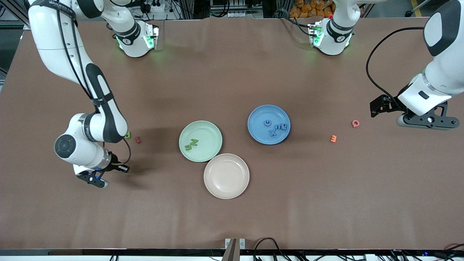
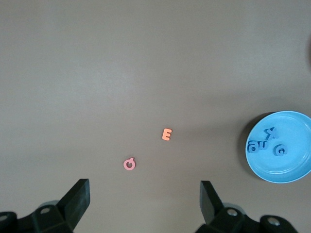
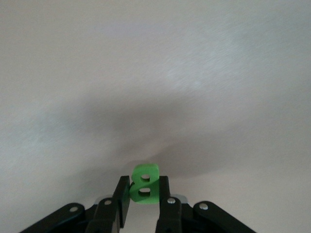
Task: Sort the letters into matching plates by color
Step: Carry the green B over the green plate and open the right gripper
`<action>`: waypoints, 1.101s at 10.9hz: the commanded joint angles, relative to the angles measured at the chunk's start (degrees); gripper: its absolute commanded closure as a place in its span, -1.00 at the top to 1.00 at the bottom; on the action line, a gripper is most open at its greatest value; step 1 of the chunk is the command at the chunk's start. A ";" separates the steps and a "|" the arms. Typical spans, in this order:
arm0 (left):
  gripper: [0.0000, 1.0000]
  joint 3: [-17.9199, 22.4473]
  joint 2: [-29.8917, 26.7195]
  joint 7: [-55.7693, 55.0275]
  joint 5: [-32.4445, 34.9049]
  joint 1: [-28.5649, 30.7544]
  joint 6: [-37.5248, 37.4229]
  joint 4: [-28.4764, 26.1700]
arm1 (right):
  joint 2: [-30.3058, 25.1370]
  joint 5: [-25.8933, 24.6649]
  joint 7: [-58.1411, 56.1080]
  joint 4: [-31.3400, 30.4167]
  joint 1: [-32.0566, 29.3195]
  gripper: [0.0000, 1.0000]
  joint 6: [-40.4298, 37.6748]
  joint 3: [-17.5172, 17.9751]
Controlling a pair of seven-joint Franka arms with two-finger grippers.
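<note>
I should go on carrying the green letter B [image 3: 145, 184] with my right gripper until it hangs over the mint green plate, since it matches that plate, which has room [image 1: 198, 132] beside its letters.
My right gripper [image 3: 145, 195] is shut on a green letter B [image 3: 145, 187], over bare table at the right arm's end [image 1: 95, 178]. The mint green plate [image 1: 209, 131] holds two green letters [image 1: 192, 144]. Another green letter [image 1: 127, 135] lies on the table, partly hidden by the right arm. Several blue letters [image 1: 275, 127] lie in the blue plate [image 1: 261, 114], which the left wrist view also shows [image 2: 291, 167]. My left gripper [image 2: 146, 204] is open with nothing between its fingers, above the table at the left arm's end [image 1: 427, 122].
An empty beige-pink plate [image 1: 226, 176] touches the green plate on its side nearer the front camera. A red letter [image 1: 137, 139] lies by the right arm. An orange E [image 1: 333, 138] and a pink Q [image 1: 355, 123] lie between the blue plate and the left gripper.
</note>
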 commanded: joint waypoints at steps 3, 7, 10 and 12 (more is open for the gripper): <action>1.00 0.27 0.31 0.89 -0.23 -0.45 -7.67 4.07 | -2.40 -0.67 9.42 -1.29 7.63 -0.59 -3.18 0.09; 1.00 1.06 0.66 0.97 -0.05 -0.36 -12.18 8.11 | -3.54 -0.49 19.17 -0.23 15.10 -0.59 -6.09 0.09; 1.00 1.24 1.53 0.89 0.74 -0.18 -12.09 11.53 | -4.16 -0.05 25.07 0.38 20.72 -0.59 -9.67 0.09; 1.00 1.24 1.72 0.36 0.65 -0.18 -12.09 12.25 | -4.07 -0.05 29.20 0.56 24.06 -0.59 -10.48 0.09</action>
